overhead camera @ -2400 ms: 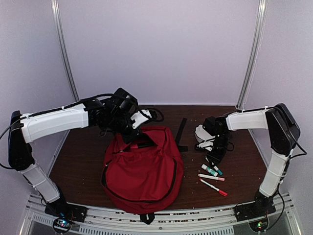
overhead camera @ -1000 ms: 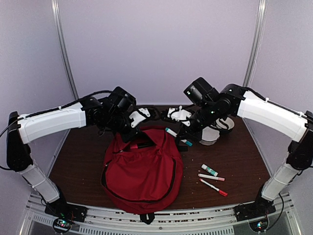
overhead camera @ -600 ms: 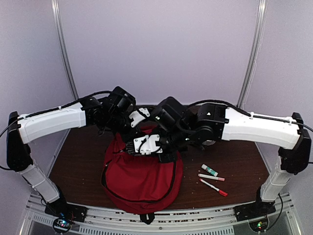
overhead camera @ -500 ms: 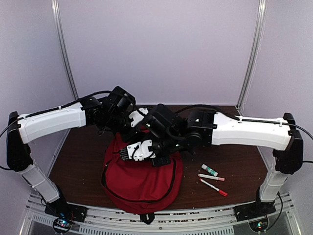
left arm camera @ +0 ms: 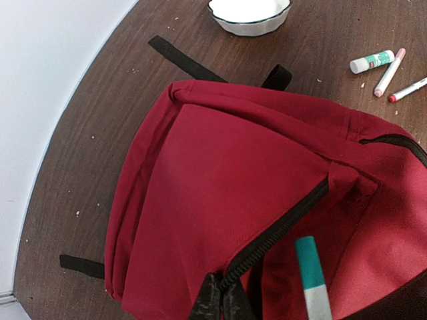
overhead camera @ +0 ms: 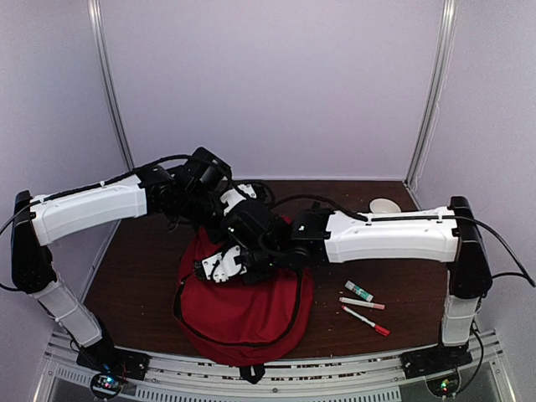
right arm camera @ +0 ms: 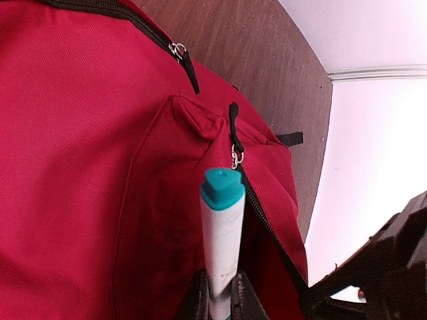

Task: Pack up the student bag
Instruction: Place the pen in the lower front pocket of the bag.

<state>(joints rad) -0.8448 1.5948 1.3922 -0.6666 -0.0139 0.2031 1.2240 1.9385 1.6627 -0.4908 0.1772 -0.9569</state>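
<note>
My right gripper should keep moving down until the marker is inside, because my left gripper holds the bag's opening (right arm camera: 256, 248) up and the marker (right arm camera: 223, 189) is right over it.
The red student bag (overhead camera: 243, 306) lies flat at the table's middle, top end toward the back. My left gripper (left arm camera: 223, 303) is shut on the bag's black zipper edge (left arm camera: 280, 230) and holds the opening up. In the top view it (overhead camera: 216, 222) is partly hidden by the right arm. My right gripper (right arm camera: 220, 301) is shut on a white marker with a teal cap (right arm camera: 222, 227). The cap points at the zipper opening by a silver pull (right arm camera: 235, 157). In the top view the right gripper (overhead camera: 203, 270) is over the bag's upper left. The marker also shows in the left wrist view (left arm camera: 312, 280).
A white bowl (overhead camera: 385, 205) stands at the back right. A white-capped glue stick (overhead camera: 358, 291), a pink-tipped marker and a red-capped marker (overhead camera: 362, 303) (overhead camera: 365, 321) lie right of the bag. Black straps (left arm camera: 183, 59) trail from the bag's top onto the brown table.
My right arm picked up the teal-capped marker at the right, swung left over the bag, and lowered it at the opening. My left arm has stayed holding the zipper edge.
</note>
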